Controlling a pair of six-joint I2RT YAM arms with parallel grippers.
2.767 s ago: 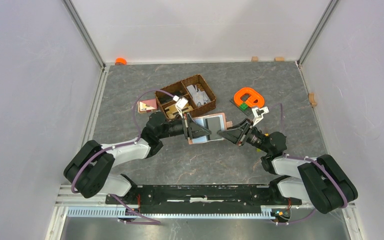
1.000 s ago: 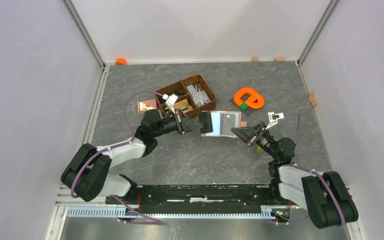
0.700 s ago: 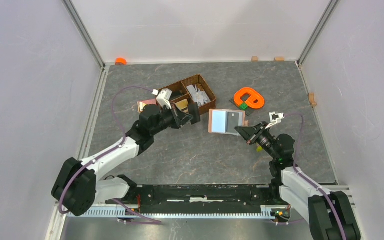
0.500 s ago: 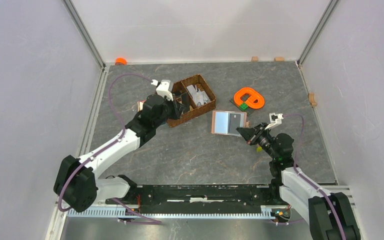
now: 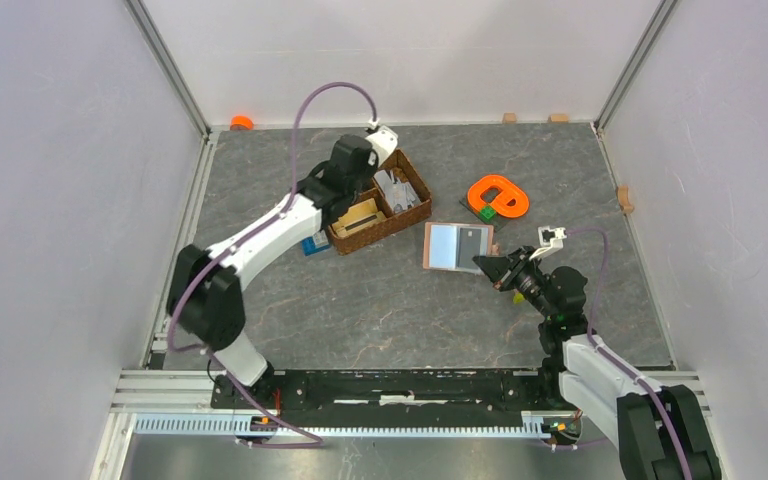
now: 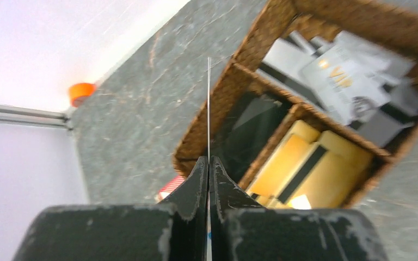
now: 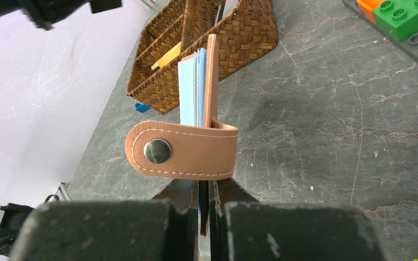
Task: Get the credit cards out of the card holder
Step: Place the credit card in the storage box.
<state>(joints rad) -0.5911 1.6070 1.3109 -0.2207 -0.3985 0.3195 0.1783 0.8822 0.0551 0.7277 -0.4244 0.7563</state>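
Observation:
The credit card (image 6: 209, 109) is hanging just above the basket's open dark compartment (image 6: 252, 135), so the robot's left gripper goes on lowering the card until its edge is inside the basket's sides, then lets go.
My right gripper (image 5: 487, 263) (image 7: 206, 185) is shut on the tan card holder (image 5: 457, 246) (image 7: 213, 81) and holds it off the table near the middle. The holder is held roughly flat, its snap tab (image 7: 182, 150) hanging loose. Blue credit cards (image 7: 192, 89) still sit inside it. My left gripper (image 5: 353, 192) (image 6: 208, 161) is shut on one credit card (image 6: 208, 109), which shows only as a thin edge. It hangs above the left part of the wicker basket (image 5: 412, 212) (image 6: 217, 103).
The basket (image 7: 234, 32) holds yellow cards (image 6: 305, 163) and grey cards (image 6: 337, 76) in separate compartments. An orange toy (image 5: 498, 195) on bricks (image 7: 408, 16) lies behind the holder. A blue piece (image 5: 312, 243) lies left of the basket, an orange cap (image 6: 80, 91) at the far wall.
My left arm pulled a card away from the holder and swung back left to above the basket. My right gripper moved the holder right and lowered it, then stayed still.

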